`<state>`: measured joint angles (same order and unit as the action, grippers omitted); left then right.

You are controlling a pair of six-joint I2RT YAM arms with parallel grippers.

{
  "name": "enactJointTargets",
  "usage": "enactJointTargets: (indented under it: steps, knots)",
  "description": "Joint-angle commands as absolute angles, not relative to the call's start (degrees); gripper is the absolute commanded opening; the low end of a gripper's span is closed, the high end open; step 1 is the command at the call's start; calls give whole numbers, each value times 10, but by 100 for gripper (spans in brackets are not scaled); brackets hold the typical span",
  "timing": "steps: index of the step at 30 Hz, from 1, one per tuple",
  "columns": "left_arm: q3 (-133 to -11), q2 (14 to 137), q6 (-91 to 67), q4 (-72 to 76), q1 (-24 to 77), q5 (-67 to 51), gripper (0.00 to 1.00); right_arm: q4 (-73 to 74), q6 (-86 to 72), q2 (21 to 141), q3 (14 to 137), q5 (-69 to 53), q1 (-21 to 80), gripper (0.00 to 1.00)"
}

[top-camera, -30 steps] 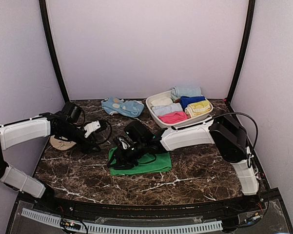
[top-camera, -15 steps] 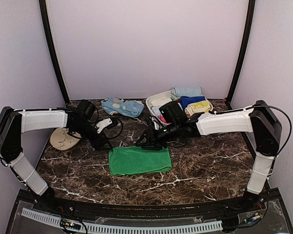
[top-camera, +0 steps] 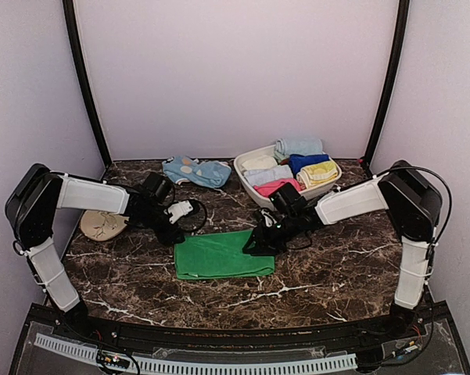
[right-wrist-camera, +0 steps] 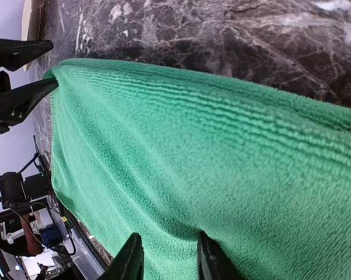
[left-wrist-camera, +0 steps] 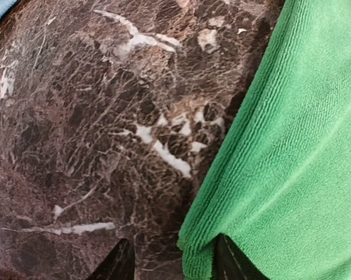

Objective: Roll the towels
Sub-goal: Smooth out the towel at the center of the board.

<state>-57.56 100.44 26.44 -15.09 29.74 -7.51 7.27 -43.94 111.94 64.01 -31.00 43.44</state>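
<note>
The green towel's long side (top-camera: 223,276) stretches across in front of me, so I need to turn its short end (top-camera: 272,265) toward me with my grippers before I roll it.
A plain bright green towel (top-camera: 219,255) lies flat near the middle of the marble table. My left gripper (top-camera: 177,233) is low at its far left corner. In the left wrist view the left gripper (left-wrist-camera: 174,263) is open and straddles that corner of the green towel (left-wrist-camera: 292,146): one finger rests on the cloth, the other stands apart over bare marble. My right gripper (top-camera: 255,244) is at the far right corner. In the right wrist view the right gripper (right-wrist-camera: 168,258) stands open, both tips pressed on the green towel (right-wrist-camera: 210,157) with a small crease between them.
A white basket (top-camera: 241,166) with several rolled cloths stands at the back right. A light blue patterned cloth (top-camera: 195,170) lies at the back. A tan oval disc (top-camera: 103,225) sits at the left, close to the left arm.
Both arms have swung in to the towel's far corners, the left moving right and the right moving right and lower. Both sets of jaws have narrowed. The towel lies still.
</note>
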Motion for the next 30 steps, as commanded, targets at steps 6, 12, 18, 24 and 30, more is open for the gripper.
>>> enactJointTargets:
  steps: [6,12,18,24,30]
  knots:
    - [-577,951,310,-104,285,33,71,3,-509,1118,582,-260,479,33]
    - [-632,879,329,-230,293,-52,92,-98,-620,1119,566,-243,521,33]
    - [-577,846,354,-321,368,-159,88,-27,-597,1081,638,-230,511,36]
    - [-480,875,373,-283,374,-104,79,68,-540,1071,700,-219,484,37]
    - [-433,878,367,-205,374,-26,80,86,-518,1092,648,-198,470,32]
